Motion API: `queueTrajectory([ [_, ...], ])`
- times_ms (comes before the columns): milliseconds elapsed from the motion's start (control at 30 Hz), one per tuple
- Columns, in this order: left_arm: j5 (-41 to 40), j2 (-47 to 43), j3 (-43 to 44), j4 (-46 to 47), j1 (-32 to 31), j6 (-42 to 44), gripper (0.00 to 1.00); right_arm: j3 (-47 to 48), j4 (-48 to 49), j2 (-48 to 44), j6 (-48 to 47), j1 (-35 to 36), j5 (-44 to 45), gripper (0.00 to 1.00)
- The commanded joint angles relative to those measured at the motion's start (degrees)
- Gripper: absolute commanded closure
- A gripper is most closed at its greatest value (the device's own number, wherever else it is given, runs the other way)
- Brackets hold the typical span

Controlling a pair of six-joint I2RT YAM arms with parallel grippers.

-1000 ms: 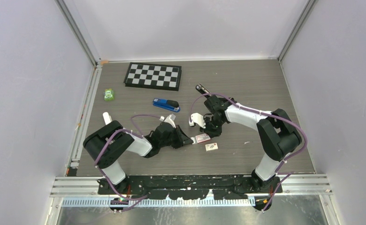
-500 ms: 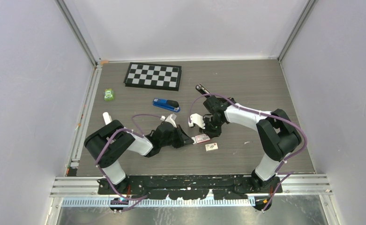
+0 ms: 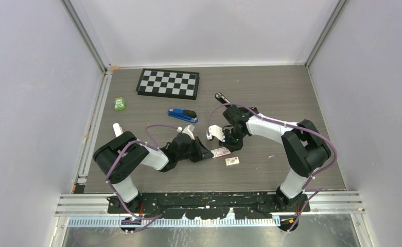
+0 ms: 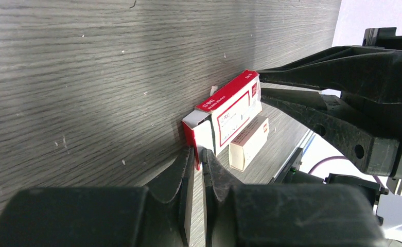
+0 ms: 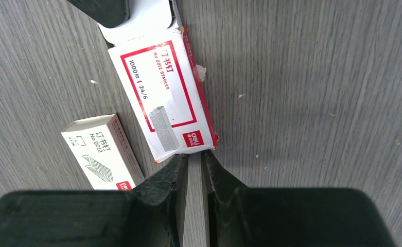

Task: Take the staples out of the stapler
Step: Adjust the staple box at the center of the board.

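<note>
The red flap at the staple box's open end [image 4: 196, 119] is pinched in my left gripper, so next I let go, move back and push the flap shut [image 4: 190, 135] with my fingers closed.
The blue stapler [image 3: 182, 115] lies alone on the table, behind both grippers. A red and white staple box [image 3: 222, 152] lies flat between them, with a small white inner box [image 3: 232, 161] beside it. My left gripper [image 4: 198, 154] is shut on the red open flap at one end of the staple box [image 4: 232, 110]. At the opposite end of the staple box [image 5: 160, 100], my right gripper [image 5: 194, 158] is shut, with its tips against the box's edge and only table showing between them. The small white box [image 5: 103, 152] sits just left of those fingers.
A chessboard [image 3: 168, 83] lies at the back left. A small green object [image 3: 119, 104] sits near the left edge. A short black object [image 3: 221, 96] lies behind the right arm. Walls close in the table on three sides.
</note>
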Motion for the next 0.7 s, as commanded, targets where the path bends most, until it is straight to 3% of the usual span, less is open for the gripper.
queueTrajectory([
  [0,1.15,0.96,2.03,1.01,-0.58,0.21,0.89,1.18,0.01,0.81,0.55,1.27,-2.37,0.79],
  [667,1.5,1.95,3.35,1.01,-0.75,0.25,0.89,1.26,-0.43,0.51,0.37,2.0,-3.14,0.78],
])
